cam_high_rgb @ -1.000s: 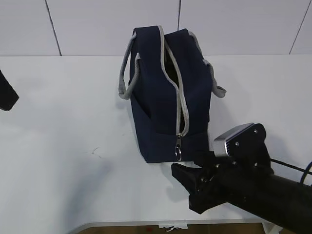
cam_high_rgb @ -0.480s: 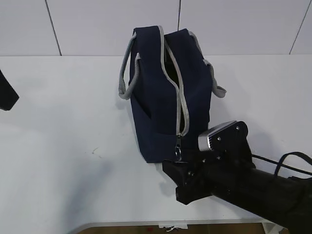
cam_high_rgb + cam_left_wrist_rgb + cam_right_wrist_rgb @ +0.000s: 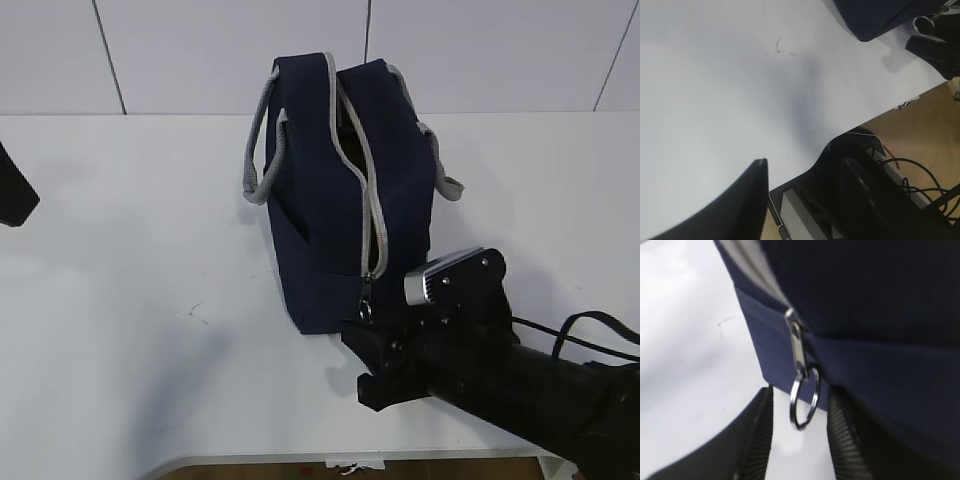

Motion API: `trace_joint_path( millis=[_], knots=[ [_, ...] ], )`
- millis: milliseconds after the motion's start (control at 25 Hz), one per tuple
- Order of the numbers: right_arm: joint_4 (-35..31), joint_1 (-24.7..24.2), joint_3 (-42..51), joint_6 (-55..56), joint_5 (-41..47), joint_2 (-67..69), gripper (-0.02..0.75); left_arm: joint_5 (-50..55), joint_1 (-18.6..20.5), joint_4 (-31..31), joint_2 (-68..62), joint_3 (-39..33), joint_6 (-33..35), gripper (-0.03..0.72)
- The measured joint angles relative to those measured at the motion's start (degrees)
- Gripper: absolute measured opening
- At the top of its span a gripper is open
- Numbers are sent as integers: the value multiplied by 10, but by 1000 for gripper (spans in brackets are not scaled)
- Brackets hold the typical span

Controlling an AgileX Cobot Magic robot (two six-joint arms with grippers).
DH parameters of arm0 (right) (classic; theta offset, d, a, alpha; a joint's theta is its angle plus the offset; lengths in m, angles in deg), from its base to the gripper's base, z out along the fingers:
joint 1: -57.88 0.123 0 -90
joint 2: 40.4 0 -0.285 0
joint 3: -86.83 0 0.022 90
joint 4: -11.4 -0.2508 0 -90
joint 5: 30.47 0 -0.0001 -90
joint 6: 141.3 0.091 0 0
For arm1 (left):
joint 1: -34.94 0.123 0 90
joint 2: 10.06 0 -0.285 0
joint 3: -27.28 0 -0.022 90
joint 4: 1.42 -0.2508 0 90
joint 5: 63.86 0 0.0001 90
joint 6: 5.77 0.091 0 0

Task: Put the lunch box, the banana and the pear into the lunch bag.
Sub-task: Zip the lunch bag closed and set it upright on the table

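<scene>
The lunch bag will zip closed when I pull the metal zipper pull (image 3: 366,296) up and across, because the grey zipper edges gape (image 3: 352,142) above it.
The navy lunch bag (image 3: 335,190) stands upright mid-table with its grey zipper partly open along the top and down the near end. Its metal zipper pull ring (image 3: 368,312) hangs at the near bottom corner. My right gripper (image 3: 362,358) is open just below and in front of that corner. In the right wrist view the ring (image 3: 804,401) hangs between the two ribbed fingers (image 3: 759,440), and I cannot tell whether it touches them. My left gripper (image 3: 14,196) is at the far left edge, open and empty (image 3: 800,157) over the table's front edge. The lunch box, banana and pear are out of view.
The white table (image 3: 130,300) carries a small dark mark (image 3: 193,311) left of the bag. Grey handles (image 3: 257,150) hang on both sides of the bag. The table's front edge (image 3: 900,102) and cables below it show in the left wrist view.
My right gripper has moved left and toward the bag's near corner, ending just under the zipper ring. The bag and the left gripper have not moved.
</scene>
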Motion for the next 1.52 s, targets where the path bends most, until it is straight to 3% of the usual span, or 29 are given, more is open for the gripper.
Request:
trace_joint_path(
  millis=[600,920,1200,1520],
  knots=[
    [-21,0,0,9,-18,0,203,0,0,1,0,0,0,341],
    [-21,0,0,9,-18,0,185,0,0,1,0,0,0,330],
    [-21,0,17,9,-48,0,13,0,0,2,0,0,0,323],
    [-23,0,43,9,-79,0,1,0,0,3,0,0,0,316]
  ],
)
